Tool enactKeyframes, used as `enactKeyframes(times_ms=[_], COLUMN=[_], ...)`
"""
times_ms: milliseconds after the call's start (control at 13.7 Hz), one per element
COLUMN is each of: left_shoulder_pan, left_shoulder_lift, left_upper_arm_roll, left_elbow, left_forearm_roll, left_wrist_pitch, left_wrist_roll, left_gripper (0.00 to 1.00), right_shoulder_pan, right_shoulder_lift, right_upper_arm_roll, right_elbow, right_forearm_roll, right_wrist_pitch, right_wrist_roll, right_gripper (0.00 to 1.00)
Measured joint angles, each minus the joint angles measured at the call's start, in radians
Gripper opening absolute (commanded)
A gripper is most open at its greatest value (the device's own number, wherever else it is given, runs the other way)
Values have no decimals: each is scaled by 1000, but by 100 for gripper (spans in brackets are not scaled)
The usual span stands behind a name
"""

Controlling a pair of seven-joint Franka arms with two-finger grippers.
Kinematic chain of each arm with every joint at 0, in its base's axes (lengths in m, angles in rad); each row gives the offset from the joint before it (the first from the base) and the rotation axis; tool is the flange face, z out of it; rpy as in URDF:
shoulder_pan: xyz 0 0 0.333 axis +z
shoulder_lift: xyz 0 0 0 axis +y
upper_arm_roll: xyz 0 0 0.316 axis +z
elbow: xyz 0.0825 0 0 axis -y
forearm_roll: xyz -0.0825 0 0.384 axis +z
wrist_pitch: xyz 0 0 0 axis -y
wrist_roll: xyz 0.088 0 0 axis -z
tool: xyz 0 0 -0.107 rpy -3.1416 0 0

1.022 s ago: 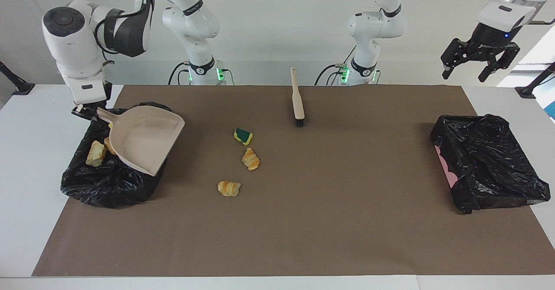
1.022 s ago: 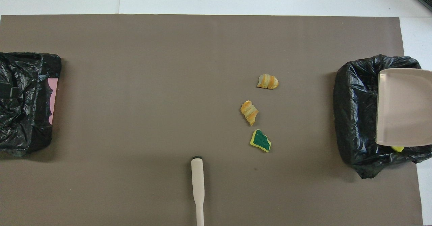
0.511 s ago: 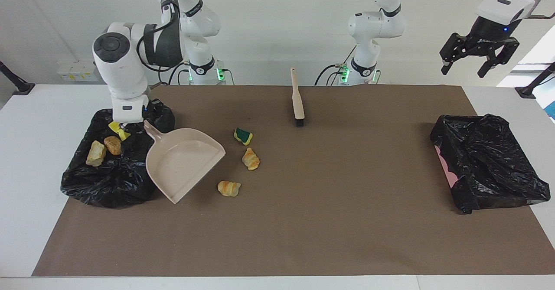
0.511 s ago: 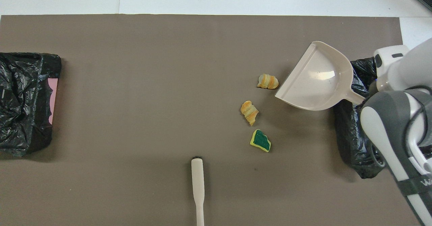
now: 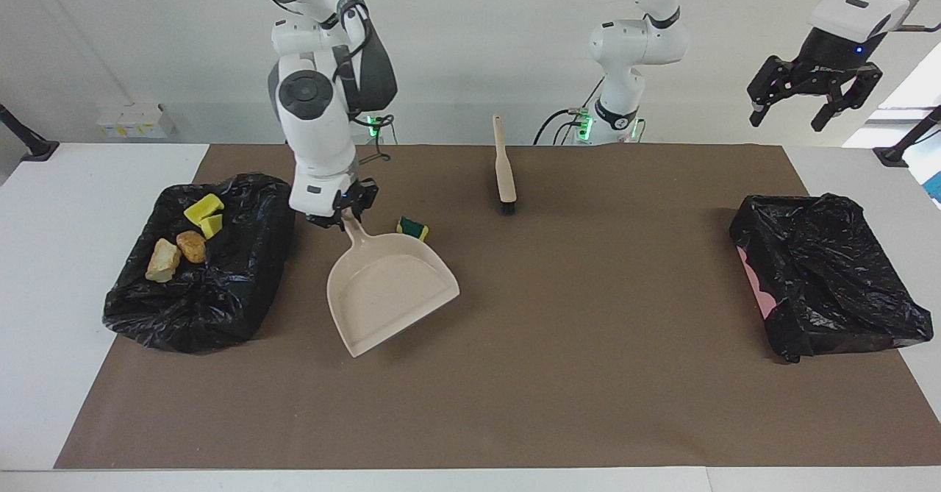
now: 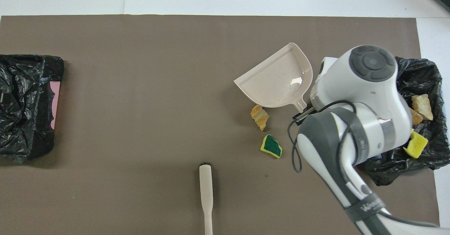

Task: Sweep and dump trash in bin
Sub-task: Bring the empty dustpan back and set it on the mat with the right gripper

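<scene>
My right gripper keeps moving to the spot just outward of the brush's bristles and lets go of the dustpan flat there, because the beige dustpan (image 6: 276, 77) is empty and the mat (image 6: 215, 96) there is clear.
My right gripper (image 5: 344, 216) is shut on the handle of the beige dustpan (image 5: 390, 293), which hangs tilted just above the mat, its mouth pointing away from the robots. In the overhead view the dustpan (image 6: 277, 84) covers one croissant. A second croissant (image 6: 260, 116) shows partly at its edge. The green-topped sponge (image 5: 412, 229) lies on the mat beside the handle, also seen from overhead (image 6: 271, 146). Yellow sponge pieces (image 5: 204, 209) and bread lumps (image 5: 162, 259) lie in the black-bagged bin (image 5: 198, 301). My left gripper (image 5: 790, 113) waits open, high over its end of the table.
The beige brush (image 5: 504, 168) lies on the mat near the robots, at mid-table, bristles pointing away from them. A second black-bagged bin (image 5: 823, 279) stands at the left arm's end. The brown mat (image 5: 588, 374) covers most of the table.
My right arm has carried the dustpan off the bin toward the table's middle, and it now hangs over the croissants. The trash in the bin is uncovered. The left gripper has barely moved.
</scene>
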Motion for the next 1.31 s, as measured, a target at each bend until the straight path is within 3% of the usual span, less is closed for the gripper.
enactKeyframes(times_ms=[365, 803, 949, 1315], left_shoulder_pan=[0, 0, 0, 1], left_shoulder_lift=[0, 0, 0, 0], left_upper_arm_roll=[0, 0, 0, 0], left_elbow=[0, 0, 0, 0], left_forearm_roll=[0, 0, 0, 0], left_wrist_pitch=[0, -1, -1, -1], left_wrist_roll=[0, 0, 0, 0], left_gripper=[100, 100, 100, 100], right_shoulder_pan=[134, 273, 304, 303], right_shoulder_lift=[86, 323, 401, 429], right_upper_arm_roll=[-1, -1, -1, -9], right_elbow=[57, 238, 312, 371], right_forearm_roll=[80, 80, 80, 80], right_wrist_pitch=[75, 126, 128, 133], right_wrist_roll=[360, 685, 752, 759], right_gripper=[0, 0, 99, 100])
